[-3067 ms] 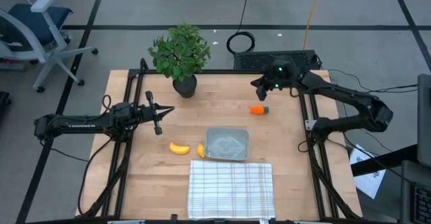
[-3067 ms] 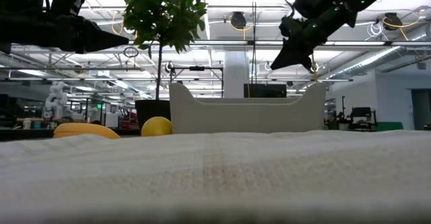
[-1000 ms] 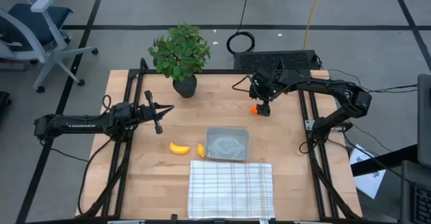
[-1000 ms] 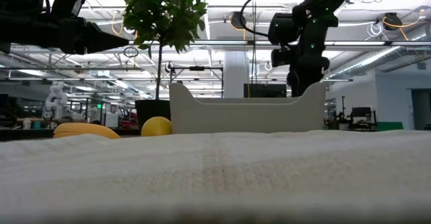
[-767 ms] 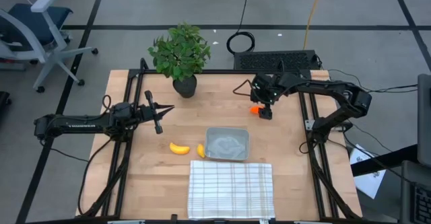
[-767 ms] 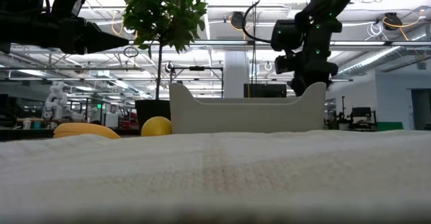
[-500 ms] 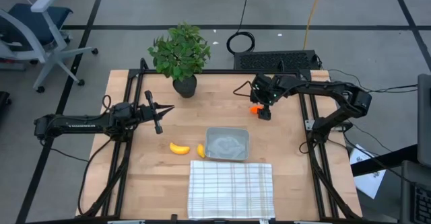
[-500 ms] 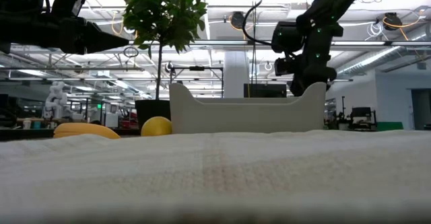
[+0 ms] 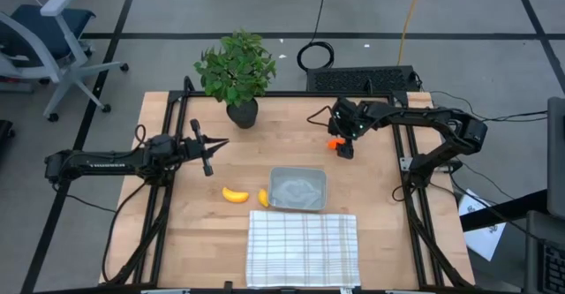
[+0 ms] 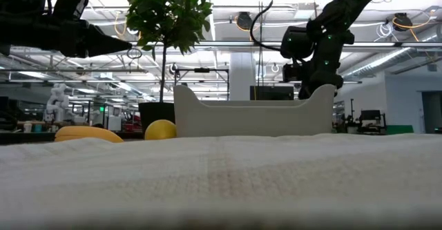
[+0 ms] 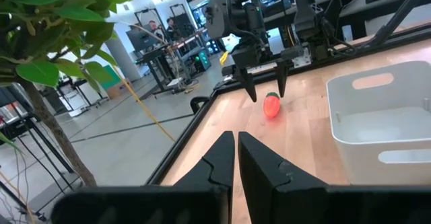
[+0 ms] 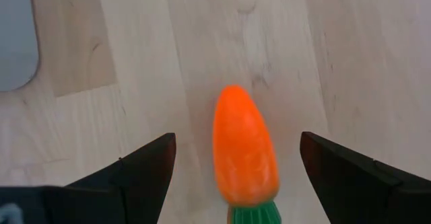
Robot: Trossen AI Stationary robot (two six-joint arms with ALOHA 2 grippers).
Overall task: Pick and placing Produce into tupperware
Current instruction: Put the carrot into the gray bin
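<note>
The orange carrot [image 12: 241, 143] lies lengthwise between my right gripper's open fingers with clear wood on both sides. I should continue to lower until they are on either side of its thick body [image 12: 246, 170].
The orange carrot [image 12: 244, 153] with its green top lies on the wooden table, far right of centre [image 9: 332, 143]. My right gripper [image 11: 265, 89] points down over it, open, one finger [image 12: 145, 167] on each side of the carrot with bare wood between. The banana [image 9: 234, 194] and the small yellow lemon piece [image 9: 263, 197] lie on the table just left of the tupperware [image 9: 297, 189], which stands at the middle with nothing in it. My left gripper [image 9: 212, 148] hovers shut, left of centre, above the table.
A potted plant [image 9: 236, 73] stands at the far edge, left of centre. A white checked cloth [image 9: 303, 248] lies at the near edge, just in front of the tupperware. Bare wood lies between the carrot and the tupperware.
My right gripper has sunk well down toward the carrot and opened around it. The carrot has not moved.
</note>
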